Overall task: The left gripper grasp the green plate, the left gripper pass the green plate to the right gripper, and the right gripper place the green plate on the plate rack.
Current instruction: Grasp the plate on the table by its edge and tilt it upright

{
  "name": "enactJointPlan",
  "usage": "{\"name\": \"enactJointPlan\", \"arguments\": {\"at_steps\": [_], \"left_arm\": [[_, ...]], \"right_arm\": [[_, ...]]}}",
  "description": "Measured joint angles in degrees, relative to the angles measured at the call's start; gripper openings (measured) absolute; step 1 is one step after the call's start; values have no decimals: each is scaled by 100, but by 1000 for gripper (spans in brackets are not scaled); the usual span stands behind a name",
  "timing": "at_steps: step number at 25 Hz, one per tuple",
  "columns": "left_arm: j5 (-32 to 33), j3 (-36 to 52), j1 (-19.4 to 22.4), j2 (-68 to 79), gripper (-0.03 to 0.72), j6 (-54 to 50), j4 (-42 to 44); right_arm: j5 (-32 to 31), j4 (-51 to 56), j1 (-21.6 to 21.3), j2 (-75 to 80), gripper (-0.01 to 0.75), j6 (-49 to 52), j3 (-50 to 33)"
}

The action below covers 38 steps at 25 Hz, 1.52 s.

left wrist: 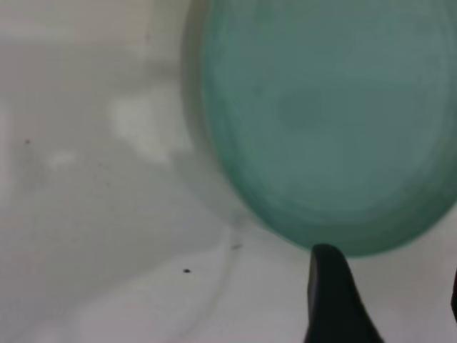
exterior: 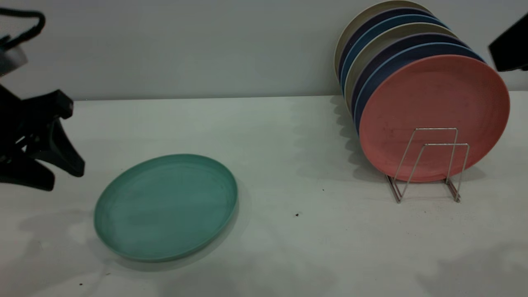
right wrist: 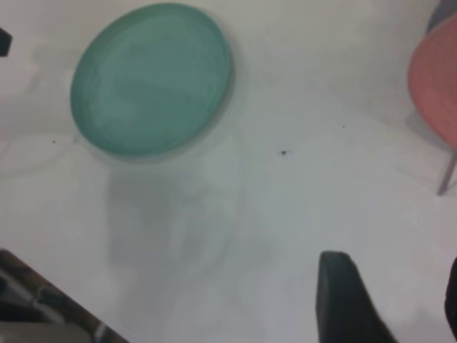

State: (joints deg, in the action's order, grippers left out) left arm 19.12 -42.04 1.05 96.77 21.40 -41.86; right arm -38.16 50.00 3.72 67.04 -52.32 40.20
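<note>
My left gripper should keep going down, because its open fingers face the clear rim of the green plate [exterior: 97,213]. It should move toward it until the fingers are on both sides of that rim [exterior: 104,239], and then close.
The green plate [exterior: 165,206] lies flat on the white table at front left. My left gripper [exterior: 64,177] hovers just left of it, above the table, open and empty. In the left wrist view the plate [left wrist: 321,121] fills the frame beyond the gripper [left wrist: 391,279], with one fingertip [left wrist: 330,275] at its near rim. The plate rack [exterior: 429,165] stands at the right, with two bare wire loops in front. My right gripper [exterior: 509,45] is high at the far right edge; its wrist view shows it [right wrist: 393,286] open, far from the green plate [right wrist: 150,78].
Several plates stand upright in the rack, with a salmon-pink plate [exterior: 433,115] foremost and dark blue and beige ones behind. The pink plate [right wrist: 435,78] and a rack wire [right wrist: 446,175] show in the right wrist view. A grey wall runs behind the table.
</note>
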Motion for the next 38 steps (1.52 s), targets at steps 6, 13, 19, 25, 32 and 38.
{"name": "enactJointPlan", "arguments": {"at_steps": [6,13,19,25,32,38], "left_arm": [[-29,-83,478,586,425,346,-341],[-81,-115,501,1284,425,1043,-1048],[-214,-127,501,1805,425,2610,-2791],[-126,-132,501,2293,425,3935,-4334],[88,-132,501,2683,425,4925,-5424],[226,-156,501,2919,398,5166,-5672]], "right_arm": [[110,575,0,483,363,-517,26],[163,1004,0,641,363,-908,26],[163,1032,0,649,363,-933,46],[163,1038,0,649,363,-933,46],[163,1038,0,649,363,-933,46],[163,1038,0,649,363,-933,46]]}}
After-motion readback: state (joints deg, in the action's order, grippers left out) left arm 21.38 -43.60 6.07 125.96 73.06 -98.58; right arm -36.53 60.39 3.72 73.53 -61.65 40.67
